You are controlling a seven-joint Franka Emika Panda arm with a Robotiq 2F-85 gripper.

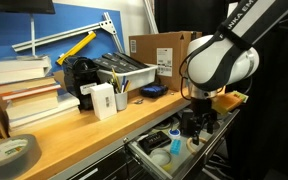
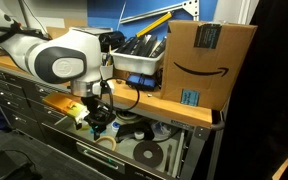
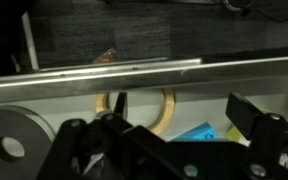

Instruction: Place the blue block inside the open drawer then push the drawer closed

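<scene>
My gripper is above the inside of the open drawer (image 3: 206,108). Next, I back out past the drawer's rim and go down to the drawer's front side (image 2: 96,157) before I push.
The blue block (image 3: 196,132) lies on the floor of the open drawer (image 1: 144,160), seen in the wrist view between my fingers and partly hidden by the gripper body. My gripper (image 3: 164,125) is open and hangs above the drawer. It also shows in both exterior views (image 1: 196,125) (image 2: 96,120), below the wooden countertop edge. The drawer (image 2: 174,150) stands pulled out under the bench. Its metal front edge (image 3: 84,80) crosses the wrist view.
A tape ring (image 3: 134,110) and a grey disc (image 3: 9,145) lie in the drawer. On the bench stand a cardboard box (image 1: 164,52) (image 2: 209,60), a white bin (image 1: 124,70), stacked books (image 1: 24,95), a white box (image 1: 103,100) and a tape roll (image 1: 9,152).
</scene>
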